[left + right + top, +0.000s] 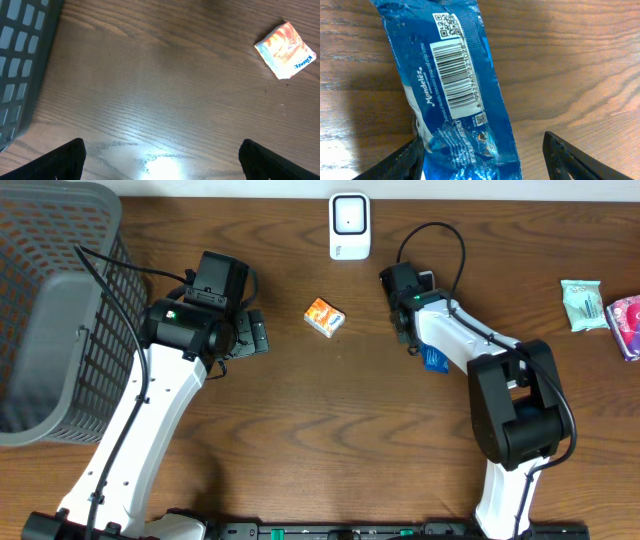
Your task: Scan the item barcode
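Observation:
The blue packet's white barcode is facing up and so is the scanner, so my right gripper should first pick up the packet, flip it and put it down with its barcode facing down.
A blue snack packet lies flat on the wooden table with its white barcode facing up. My right gripper stands open around the packet's near end; the left finger touches the wrapper and the right finger is well clear of it. From overhead, only a corner of the blue packet shows under the right arm. The white scanner sits at the table's far edge. My left gripper is open over bare wood, holding nothing.
An orange tissue pack lies mid-table, also in the left wrist view as the tissue pack. A grey mesh basket fills the left side. A green packet and a pink packet lie at the far right.

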You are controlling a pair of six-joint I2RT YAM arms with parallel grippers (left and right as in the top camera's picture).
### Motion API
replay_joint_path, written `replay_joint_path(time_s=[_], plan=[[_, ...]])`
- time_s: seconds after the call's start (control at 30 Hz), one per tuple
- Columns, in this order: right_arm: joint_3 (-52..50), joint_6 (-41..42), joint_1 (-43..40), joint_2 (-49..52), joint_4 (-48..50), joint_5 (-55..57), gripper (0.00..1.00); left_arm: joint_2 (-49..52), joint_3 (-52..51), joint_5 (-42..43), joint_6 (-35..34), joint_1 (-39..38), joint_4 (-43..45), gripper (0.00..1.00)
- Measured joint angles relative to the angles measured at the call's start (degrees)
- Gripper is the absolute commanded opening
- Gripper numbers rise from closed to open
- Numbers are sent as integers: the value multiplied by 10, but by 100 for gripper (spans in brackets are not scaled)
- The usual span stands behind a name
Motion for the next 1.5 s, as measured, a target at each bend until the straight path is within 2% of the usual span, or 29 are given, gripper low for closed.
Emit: replay_joint_path(time_s=[0.17,0.43,0.57,0.7,0.73,0.8,0.87,0.9,0.93,1.17,1.27,1.5], plan=[[-5,-4,-3,-3,15,-20,70,0,0,0,0,0,0,98],[-10,-30,15,-3,12,16,69,0,0,0,0,0,0,98],[-10,-32,3,-3,18,-10,69,0,0,0,0,0,0,98],[-9,-29,-17,-3,24,-34,64,0,0,0,0,0,0,98],[-8,-28,-21,-3,24,-39,60,0,0,0,0,0,0,98],[-7,-27,-24,-1,24,-50,36,0,0,0,0,0,0,98],[-4,-26,-26,3,24,-61,21,0,0,0,0,0,0,98],[-3,-26,-26,7,25,-64,5,0,0,0,0,0,0,98],[-3,-27,-27,7,25,-66,1,0,0,0,0,0,0,98],[13,-21,-38,7,3,-113,1,0,0,0,0,0,0,98],[44,-18,-43,10,-39,-200,1,0,0,0,0,0,0,98],[119,-7,-67,46,-82,-614,1,0,0,0,0,0,0,98]])
